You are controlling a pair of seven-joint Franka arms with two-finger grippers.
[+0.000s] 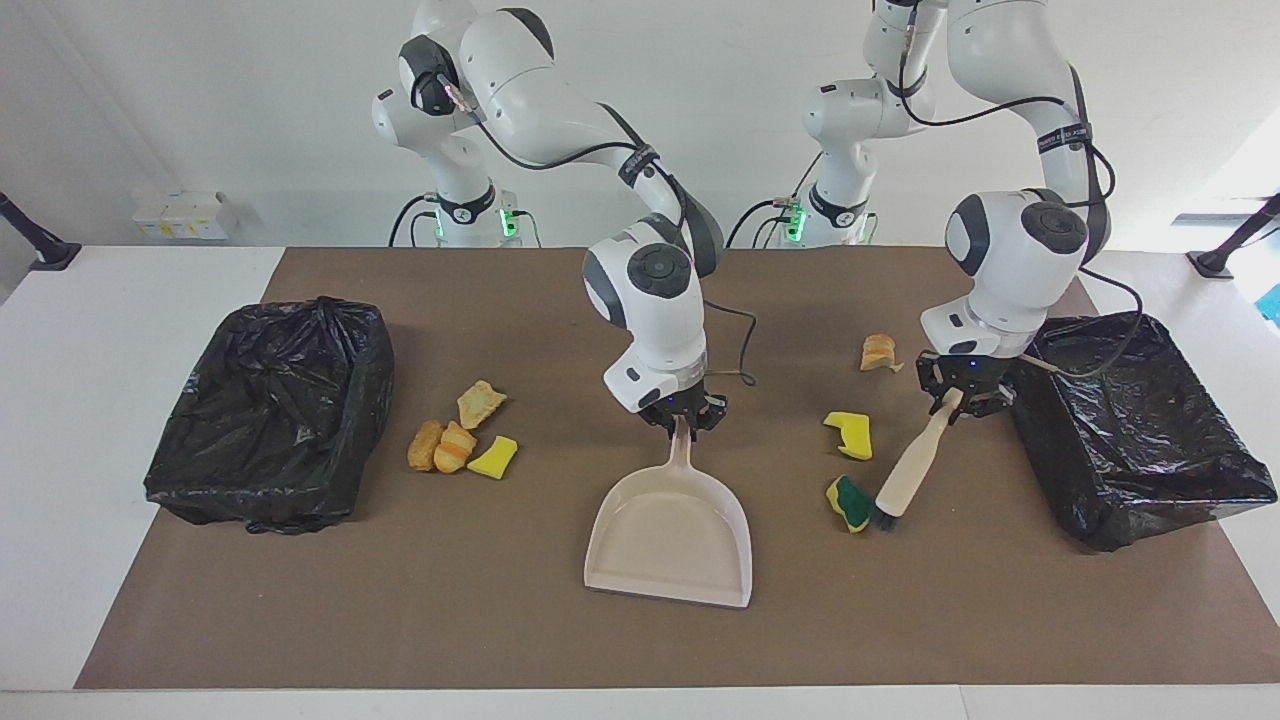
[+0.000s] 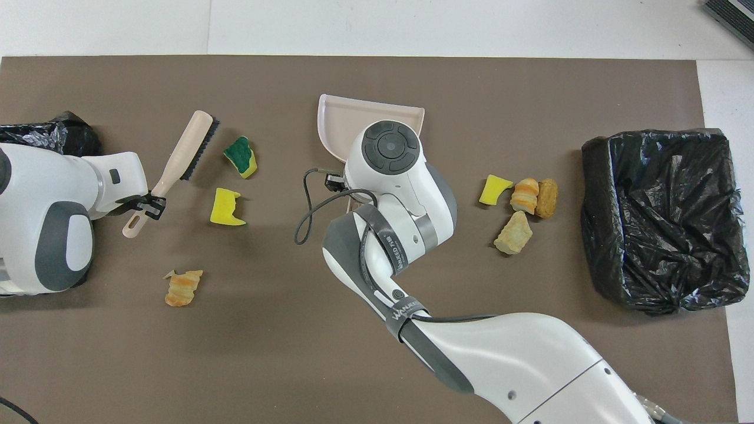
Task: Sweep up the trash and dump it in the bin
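Next, my left gripper sweeps both sponges toward the bread piece (image 2: 183, 288) before brushing everything into the dustpan, since the green-faced sponge (image 2: 241, 156) is far from that piece.
A beige dustpan (image 1: 668, 540) (image 2: 341, 126) lies mid-table, its handle toward the robots. My right gripper (image 1: 683, 418) is shut on the handle's tip. My left gripper (image 1: 965, 398) (image 2: 147, 203) is shut on the handle of a beige brush (image 1: 915, 465) (image 2: 185, 147), which slants down with its bristles above the mat. Close beside the bristles lies a green-faced sponge (image 1: 850, 503) (image 2: 240, 156). A yellow sponge (image 1: 850, 434) (image 2: 225, 206) and a bread piece (image 1: 879, 353) (image 2: 182, 287) lie nearer the robots. More trash (image 1: 460, 435) (image 2: 521, 203) lies toward the right arm's end.
Two bins lined with black bags stand on the brown mat, one (image 1: 270, 410) (image 2: 660, 218) at the right arm's end and one (image 1: 1130, 420) (image 2: 47, 132) at the left arm's end, right beside my left gripper. In the overhead view my right wrist hides the dustpan's handle.
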